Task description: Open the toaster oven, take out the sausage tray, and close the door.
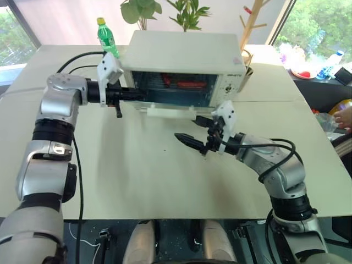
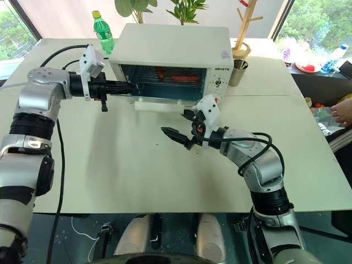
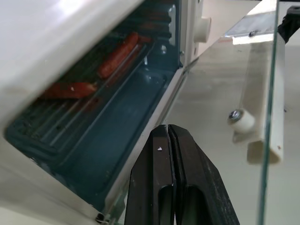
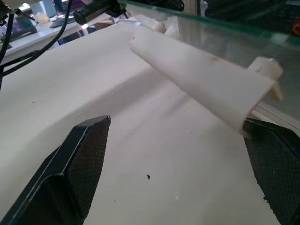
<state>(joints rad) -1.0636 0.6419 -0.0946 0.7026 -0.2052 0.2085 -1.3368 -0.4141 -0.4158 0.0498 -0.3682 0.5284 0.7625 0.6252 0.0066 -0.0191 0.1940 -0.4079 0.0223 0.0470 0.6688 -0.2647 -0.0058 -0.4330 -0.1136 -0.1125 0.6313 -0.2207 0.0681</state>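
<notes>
Next, my right gripper backs away from under the handle of the partly lowered door [image 1: 170, 113], and my left gripper pushes the door down flat before my right gripper takes the tray [image 1: 186, 84].
The white toaster oven [image 1: 181, 47] stands at the back of the table. Its glass door [image 1: 176, 105] is swung down and open, with the white bar handle [image 1: 170, 113] at its front edge. Inside, the sausage tray [image 3: 84, 101] holds two red sausages [image 3: 117, 54] on a wire rack. My left gripper [image 1: 143, 95] is shut with nothing between its fingers, and its tip is at the left end of the oven's opening, by the lower edge. My right gripper [image 1: 193, 132] is open just in front of and below the right end of the handle [image 4: 197, 79], not holding it.
A green bottle [image 1: 107, 37] stands behind the oven's left corner, with plants [image 1: 165, 11] behind. A cup [image 1: 248, 71] sits to the oven's right. A person's hand [image 1: 344, 116] shows at the far right edge. Bare table [image 1: 137, 165] lies in front of the door.
</notes>
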